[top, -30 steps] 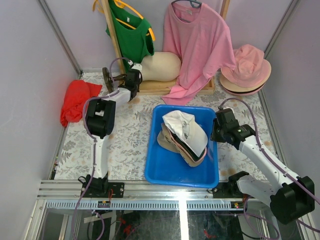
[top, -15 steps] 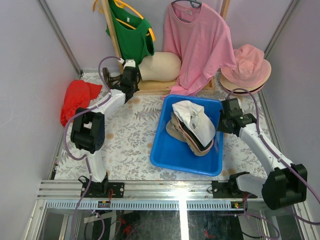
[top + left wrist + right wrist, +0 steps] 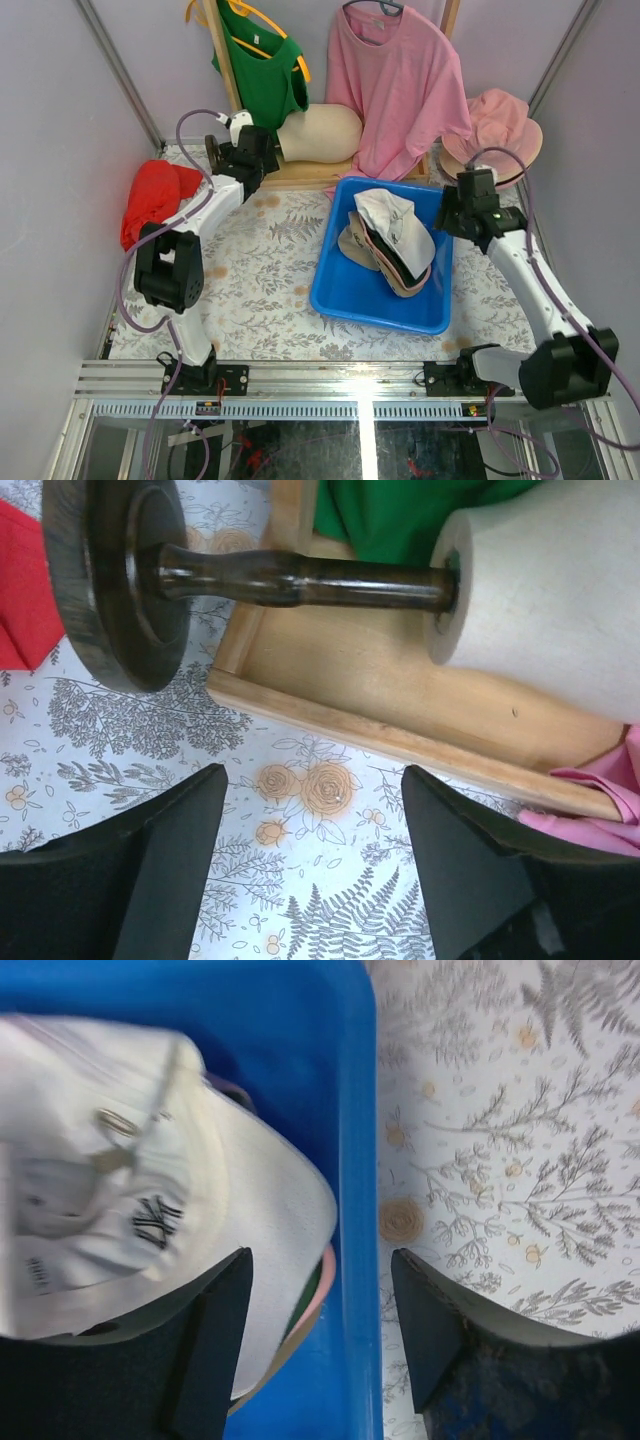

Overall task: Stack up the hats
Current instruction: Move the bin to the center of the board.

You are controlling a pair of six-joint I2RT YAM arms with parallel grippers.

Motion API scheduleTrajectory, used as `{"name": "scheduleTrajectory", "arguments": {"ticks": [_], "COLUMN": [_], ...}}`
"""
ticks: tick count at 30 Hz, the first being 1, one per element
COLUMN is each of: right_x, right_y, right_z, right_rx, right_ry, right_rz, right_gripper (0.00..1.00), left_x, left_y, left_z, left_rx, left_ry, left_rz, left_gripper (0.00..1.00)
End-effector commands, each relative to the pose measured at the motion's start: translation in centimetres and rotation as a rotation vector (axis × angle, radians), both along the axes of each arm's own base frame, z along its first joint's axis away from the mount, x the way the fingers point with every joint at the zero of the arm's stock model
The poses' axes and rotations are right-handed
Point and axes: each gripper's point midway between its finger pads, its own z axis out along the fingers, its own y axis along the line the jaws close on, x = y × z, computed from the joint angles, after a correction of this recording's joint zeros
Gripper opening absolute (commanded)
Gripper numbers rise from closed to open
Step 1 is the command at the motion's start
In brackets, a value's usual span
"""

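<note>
The mannequin head (image 3: 322, 133) is lying on its side across the rack base. My left gripper should take hold of the dark round stand base (image 3: 118, 588) and swing the stand upright.
A stack of hats lies in the blue tray (image 3: 372, 300), with a white cap (image 3: 396, 228) on top and tan, pink and dark brims showing under it. A pink bucket hat (image 3: 506, 122) rests at the back right on other hats. My right gripper (image 3: 452, 216) is open astride the tray's right rim (image 3: 358, 1160); in the right wrist view the white cap (image 3: 150, 1190) lies just left of the gripper (image 3: 320, 1256). My left gripper (image 3: 243, 158) is open over the flowered cloth by the mannequin stand, and in the left wrist view the gripper (image 3: 312, 775) holds nothing.
A cream mannequin head (image 3: 325, 130) lies on its side, its dark round stand base (image 3: 110, 570) near my left fingers. A wooden rack base (image 3: 400, 705) carries a pink shirt (image 3: 400, 90) and a green top (image 3: 262, 70). A red cloth bundle (image 3: 150, 200) sits at the left.
The blue tray with its hats has slid toward the back right along with my right gripper. Both grippers have opened. The left arm reached farther toward the back left.
</note>
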Motion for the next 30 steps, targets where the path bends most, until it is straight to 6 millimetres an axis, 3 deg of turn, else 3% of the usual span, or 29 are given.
{"name": "scheduleTrajectory", "arguments": {"ticks": [1, 6, 10, 18, 30], "right_x": [0.0, -0.7, -0.6, 2.2, 5.9], "right_y": [0.5, 2.3, 5.8, 11.3, 17.1], "right_z": [7.1, 9.4, 10.9, 11.8, 11.0], "right_rx": [0.085, 0.134, 0.16, 0.203, 0.258], "right_ry": [-0.187, -0.247, -0.284, -0.319, -0.318], "right_rz": [-0.023, 0.009, 0.097, 0.223, 0.343], "right_gripper": [0.66, 0.67, 0.67, 0.66, 0.65], "left_x": [0.1, -0.8, -0.9, 1.7, 5.5], "left_y": [2.8, 6.4, 8.9, 12.8, 14.8], "left_z": [1.4, -0.3, -1.2, -1.9, -2.5], "left_rx": [-0.1, -0.197, -0.218, -0.217, -0.21], "left_ry": [-0.046, -0.027, -0.031, -0.081, -0.187], "left_rz": [0.156, 0.298, 0.412, 0.516, 0.541], "left_gripper": [0.73, 0.78, 0.8, 0.82, 0.82]}}
